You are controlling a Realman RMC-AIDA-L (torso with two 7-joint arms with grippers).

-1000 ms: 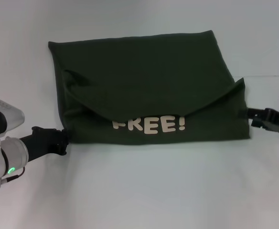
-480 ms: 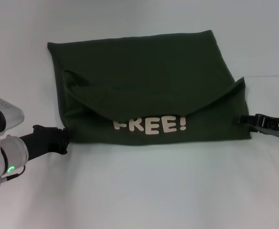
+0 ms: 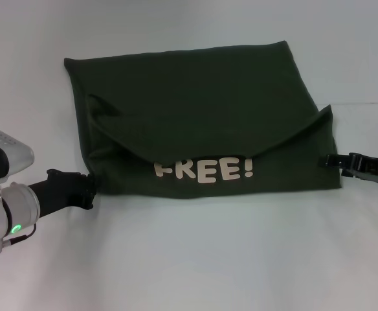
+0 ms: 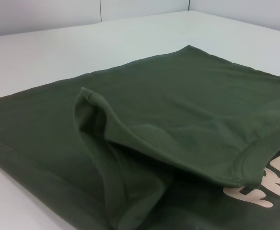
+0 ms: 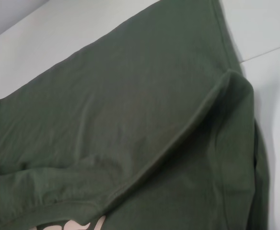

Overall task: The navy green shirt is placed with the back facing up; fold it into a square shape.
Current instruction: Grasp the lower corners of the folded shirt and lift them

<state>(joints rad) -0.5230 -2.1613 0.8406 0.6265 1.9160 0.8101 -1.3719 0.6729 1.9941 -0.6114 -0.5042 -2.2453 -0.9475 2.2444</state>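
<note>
The shirt's side edge (image 3: pixel 335 148) has my right gripper lying across it, short of the shirt's front corner, so my right gripper should move back and pinch that corner (image 3: pixel 336 185).
The navy green shirt (image 3: pixel 195 110) lies folded on the white table, roughly rectangular. A curved flap is folded down over it, and the cream "FREE!" lettering (image 3: pixel 203 170) shows below that flap near the front edge. My left gripper (image 3: pixel 88 191) is low on the table at the shirt's front left corner, touching its edge. My right gripper (image 3: pixel 331 160) is low at the shirt's right edge, near the front right corner. The left wrist view shows the flap's folded edge close up (image 4: pixel 178 105). The right wrist view shows the right side fold (image 5: pixel 130 96).
The white table (image 3: pixel 189 259) spreads bare in front of the shirt and to both sides. A thin seam (image 3: pixel 370 103) runs across the tabletop at the right, behind my right gripper.
My right gripper has come in leftward and slightly down to the shirt's right edge. My left gripper has crept a little right toward the front left corner. The shirt has not moved.
</note>
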